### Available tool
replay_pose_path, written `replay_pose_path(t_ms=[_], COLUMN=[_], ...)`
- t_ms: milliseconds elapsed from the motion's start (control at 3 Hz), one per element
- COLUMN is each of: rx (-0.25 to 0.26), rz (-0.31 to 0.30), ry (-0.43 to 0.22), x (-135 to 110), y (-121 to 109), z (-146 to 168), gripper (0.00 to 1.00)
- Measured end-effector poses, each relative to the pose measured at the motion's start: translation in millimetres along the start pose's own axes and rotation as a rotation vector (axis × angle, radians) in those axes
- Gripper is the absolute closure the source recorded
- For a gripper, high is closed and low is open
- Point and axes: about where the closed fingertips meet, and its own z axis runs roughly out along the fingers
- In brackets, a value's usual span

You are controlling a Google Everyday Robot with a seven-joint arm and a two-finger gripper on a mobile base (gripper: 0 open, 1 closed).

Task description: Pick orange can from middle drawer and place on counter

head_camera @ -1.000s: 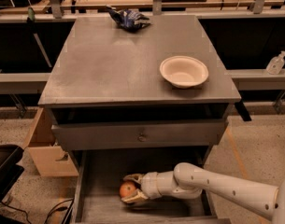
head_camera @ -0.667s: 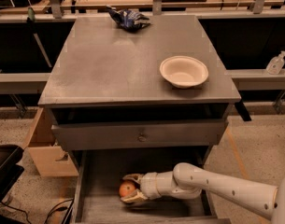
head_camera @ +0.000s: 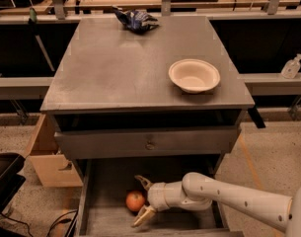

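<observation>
The orange ball (head_camera: 140, 199) sits shallow between my gripper's spread fingers. I should keep the fingers wide open and reach further over the ball's middle (head_camera: 134, 201) before I close them and lift.
The orange, a small round orange-red ball, lies on the floor of the open drawer (head_camera: 108, 181) below the upper drawer of the cabinet. My gripper (head_camera: 140, 199) reaches into the drawer from the right on the white arm (head_camera: 224, 196). Its fingers are spread apart, one finger (head_camera: 142, 182) behind the ball and one in front, with a gap on each side. The grey counter (head_camera: 115, 68) is the cabinet top above.
A cream-white bowl (head_camera: 194, 75) sits on the counter's right side and a dark blue foil bag (head_camera: 136, 19) at its far edge. The upper drawer front with a knob (head_camera: 150, 144) is shut. A cardboard box (head_camera: 46, 157) stands left of the cabinet.
The fingers stand wider apart around the orange ball than before. The arm and ball have barely moved.
</observation>
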Motion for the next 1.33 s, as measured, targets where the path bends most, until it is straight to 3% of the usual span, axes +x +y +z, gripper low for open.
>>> replay_pose_path(t_ms=[1000,1333], rx=[-0.038,-0.041], rz=[0.026,0.025], ry=[0.011,0.009], x=[11,10], y=[3,4], z=[20,22], gripper=[0.00,0.19])
